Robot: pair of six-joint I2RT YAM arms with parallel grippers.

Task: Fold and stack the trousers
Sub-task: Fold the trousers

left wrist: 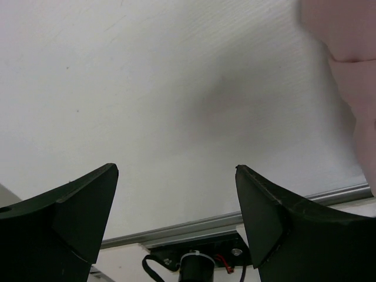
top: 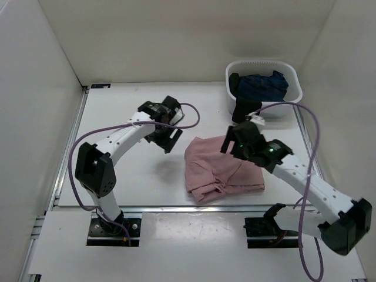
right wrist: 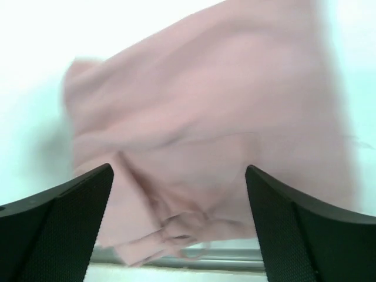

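I can see that the trousers (top: 220, 169) lie off the table's middle, toward my right gripper's side. Next, my right gripper pushes their outer edge (top: 262, 180) toward my left gripper before both grippers pull back.
The dusty-pink trousers (top: 220, 169) lie folded into a compact pile at the middle of the table, near its front edge. My right gripper (top: 230, 144) hovers over the pile's far right part. It is open, and in the right wrist view the trousers (right wrist: 205, 111) fill the space beyond the empty gripper (right wrist: 179, 167). My left gripper (top: 169, 140) hangs open over bare table just left of the pile. In the left wrist view the gripper (left wrist: 176, 167) holds nothing, and an edge of the trousers (left wrist: 352, 41) shows at the upper right.
A white basket (top: 264, 63) stands at the back right with a dark navy garment (top: 264, 85) in it. A black cloth (top: 244, 108) hangs over its front wall. A metal rail (top: 176, 208) runs along the table's front edge.
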